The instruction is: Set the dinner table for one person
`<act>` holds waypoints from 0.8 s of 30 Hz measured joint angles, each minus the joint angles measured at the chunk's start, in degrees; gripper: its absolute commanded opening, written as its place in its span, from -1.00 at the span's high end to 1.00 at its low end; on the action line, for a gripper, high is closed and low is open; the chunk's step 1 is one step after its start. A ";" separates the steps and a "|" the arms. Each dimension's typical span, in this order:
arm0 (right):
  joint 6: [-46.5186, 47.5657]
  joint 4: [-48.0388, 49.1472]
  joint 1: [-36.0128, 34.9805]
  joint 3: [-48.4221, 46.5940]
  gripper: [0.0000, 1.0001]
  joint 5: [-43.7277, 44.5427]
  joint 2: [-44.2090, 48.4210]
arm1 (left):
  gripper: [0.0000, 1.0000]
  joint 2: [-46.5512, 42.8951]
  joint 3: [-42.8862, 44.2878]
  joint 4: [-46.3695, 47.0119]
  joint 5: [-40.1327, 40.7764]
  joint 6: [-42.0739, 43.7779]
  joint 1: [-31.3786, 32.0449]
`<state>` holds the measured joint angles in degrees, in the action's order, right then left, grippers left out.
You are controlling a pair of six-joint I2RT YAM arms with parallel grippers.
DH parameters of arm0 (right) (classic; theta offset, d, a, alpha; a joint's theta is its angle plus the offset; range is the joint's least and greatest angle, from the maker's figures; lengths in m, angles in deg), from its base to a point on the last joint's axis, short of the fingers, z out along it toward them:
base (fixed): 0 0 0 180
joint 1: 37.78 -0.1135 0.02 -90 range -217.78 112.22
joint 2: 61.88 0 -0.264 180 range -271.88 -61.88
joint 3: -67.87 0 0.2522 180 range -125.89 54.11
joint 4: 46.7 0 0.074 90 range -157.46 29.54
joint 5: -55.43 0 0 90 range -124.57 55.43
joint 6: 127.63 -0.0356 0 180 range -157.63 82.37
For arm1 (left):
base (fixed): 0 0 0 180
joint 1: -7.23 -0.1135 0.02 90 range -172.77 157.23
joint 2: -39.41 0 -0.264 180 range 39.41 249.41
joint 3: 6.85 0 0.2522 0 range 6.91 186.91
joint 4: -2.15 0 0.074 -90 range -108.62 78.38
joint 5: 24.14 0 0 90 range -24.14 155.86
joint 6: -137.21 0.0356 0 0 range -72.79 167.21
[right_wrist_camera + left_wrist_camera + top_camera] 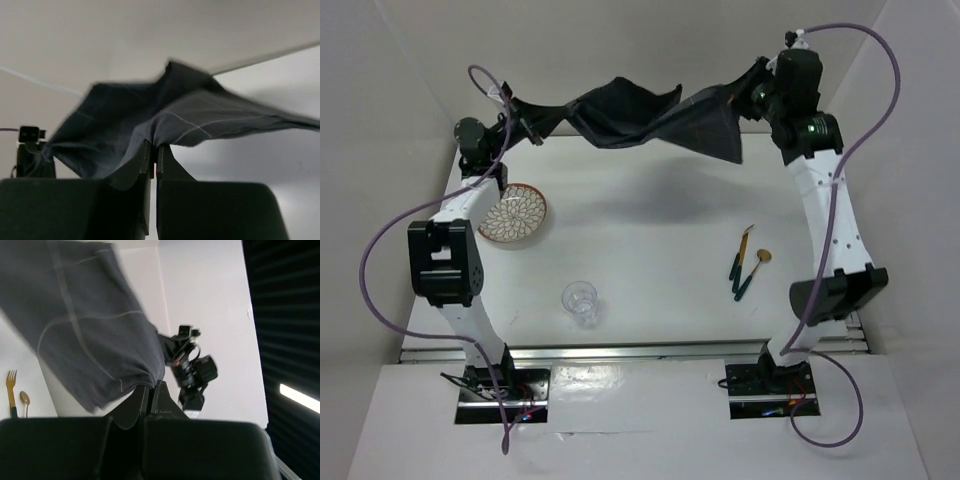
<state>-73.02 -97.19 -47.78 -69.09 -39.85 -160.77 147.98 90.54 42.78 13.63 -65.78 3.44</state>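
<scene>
The cloth folds in its middle (658, 116) high up at the far edge of the table. I should use my left gripper and my right gripper to swing it back down over the table (642, 207).
A dark grey checked cloth (640, 118) hangs stretched in the air over the far part of the white dinner table (650, 250). My left gripper (525, 128) is shut on its left end, and my right gripper (745, 92) is shut on its right end. The cloth sags and folds in the middle. In the left wrist view the cloth (85, 320) bunches out of the closed gripper (151, 386). In the right wrist view the cloth (165, 120) spreads away from the closed gripper (154, 149).
A patterned bowl with a red rim (513, 214) sits at the left. A clear glass (581, 301) stands near the front. A gold fork, knife and spoon with dark handles (748, 263) lie at the right. White walls enclose three sides; a metal rail (640, 352) runs along the front.
</scene>
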 measured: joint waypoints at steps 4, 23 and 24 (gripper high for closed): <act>-0.09 5.66 0.00 23.17 1.00 -2.75 12.02 | 1.00 -12.15 -18.95 -0.04 -1.07 -0.31 -1.55; -2.69 5.01 -0.09 59.65 1.00 -8.04 12.55 | 1.00 -9.22 -33.62 -45.35 -3.19 22.80 -1.27; -2.69 4.94 -0.09 59.04 1.00 -8.02 12.46 | 1.00 -9.22 -33.64 -45.86 -3.15 22.97 -1.27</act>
<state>-75.71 -92.25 -47.87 -10.06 -47.87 -148.31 138.76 56.90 -3.08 10.48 -42.81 2.17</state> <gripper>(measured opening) 0.044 0.038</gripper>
